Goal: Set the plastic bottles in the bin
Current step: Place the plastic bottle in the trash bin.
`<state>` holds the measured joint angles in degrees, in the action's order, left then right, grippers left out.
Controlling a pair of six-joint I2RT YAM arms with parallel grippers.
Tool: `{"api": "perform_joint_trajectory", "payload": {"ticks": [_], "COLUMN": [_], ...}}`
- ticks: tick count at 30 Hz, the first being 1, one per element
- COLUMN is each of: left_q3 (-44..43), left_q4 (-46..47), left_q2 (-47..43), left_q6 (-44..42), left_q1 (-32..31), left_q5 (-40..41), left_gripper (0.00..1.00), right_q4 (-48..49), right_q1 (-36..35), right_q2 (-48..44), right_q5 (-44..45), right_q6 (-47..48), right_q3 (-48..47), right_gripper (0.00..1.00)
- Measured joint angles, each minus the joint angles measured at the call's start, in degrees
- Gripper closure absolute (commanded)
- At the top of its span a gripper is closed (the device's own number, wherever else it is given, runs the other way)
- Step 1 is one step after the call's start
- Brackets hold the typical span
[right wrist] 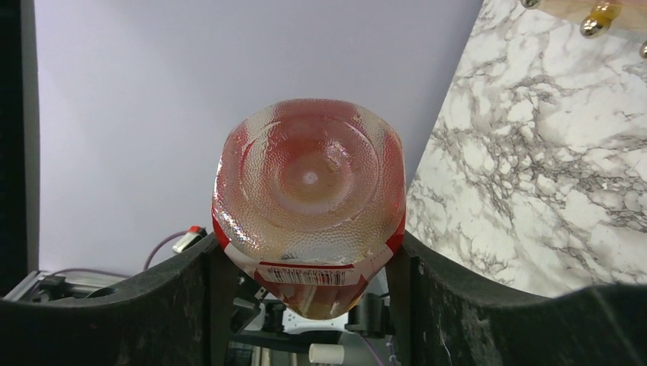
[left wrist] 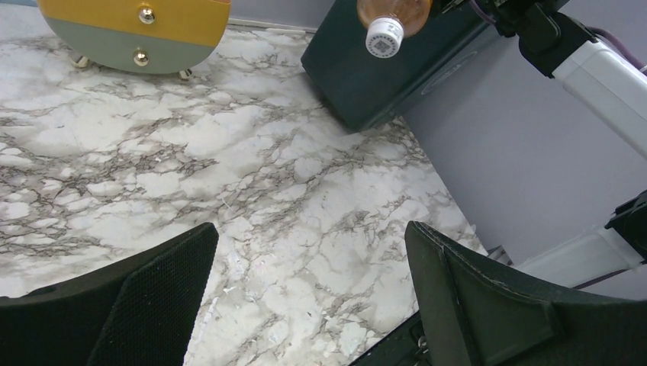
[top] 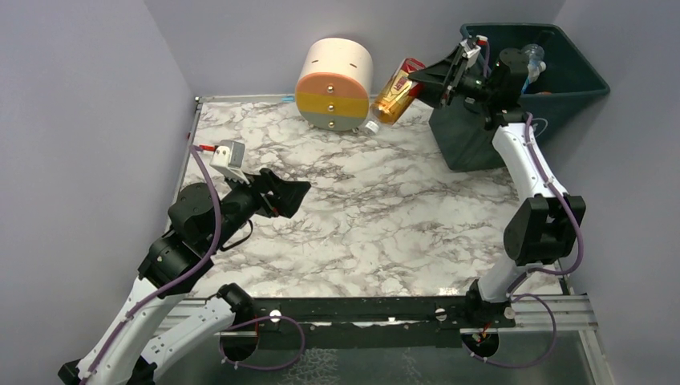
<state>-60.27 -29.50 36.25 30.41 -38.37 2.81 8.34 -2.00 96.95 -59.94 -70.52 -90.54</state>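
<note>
My right gripper's arm is across the bin's rim and the bottle hangs (top: 395, 97) beside the bin, so I should lift the bottle clear and move it over the bin's opening (top: 555, 60).
My right gripper (top: 418, 80) is shut on an orange-filled plastic bottle (top: 395, 95) with a red label and a white cap. It holds the bottle in the air, cap tilted down and to the left, just left of the dark green bin (top: 469, 144). The right wrist view shows the bottle's dimpled base (right wrist: 309, 191) wedged between the two pads of that gripper (right wrist: 309, 245). Inside the bin lies another clear bottle (top: 534, 56). In the left wrist view the held bottle (left wrist: 391, 19) hangs in front of the bin (left wrist: 374, 76). My left gripper (top: 293, 196) (left wrist: 310, 232) hovers open and empty over the marble table.
A cream, orange and grey round drawer unit (top: 335, 84) (left wrist: 137, 30) stands at the back of the table, left of the bin. Lilac walls enclose the table on three sides. The right arm (left wrist: 603, 69) crosses the left wrist view's upper right.
</note>
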Motion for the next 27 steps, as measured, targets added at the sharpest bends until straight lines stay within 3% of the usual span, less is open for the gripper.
{"api": "perform_joint_trajectory", "payload": {"ticks": [15, 27], "left_q3": [0.7, 1.6], "left_q4": [0.6, 1.5], "left_q2": [0.7, 1.6], "left_q6": [0.2, 0.7], "left_q1": [0.0, 0.0], "left_q5": [0.0, -0.4], "left_gripper": [0.01, 0.01], "right_q4": [9.1, 13.4], "right_q1": [-0.2, -13.5], "right_q2": [-0.7, -3.9], "right_q5": [-3.2, -3.8], "right_q6": [-6.1, -5.0], "right_q3": [0.4, 7.2], "right_gripper": [0.38, 0.38]}}
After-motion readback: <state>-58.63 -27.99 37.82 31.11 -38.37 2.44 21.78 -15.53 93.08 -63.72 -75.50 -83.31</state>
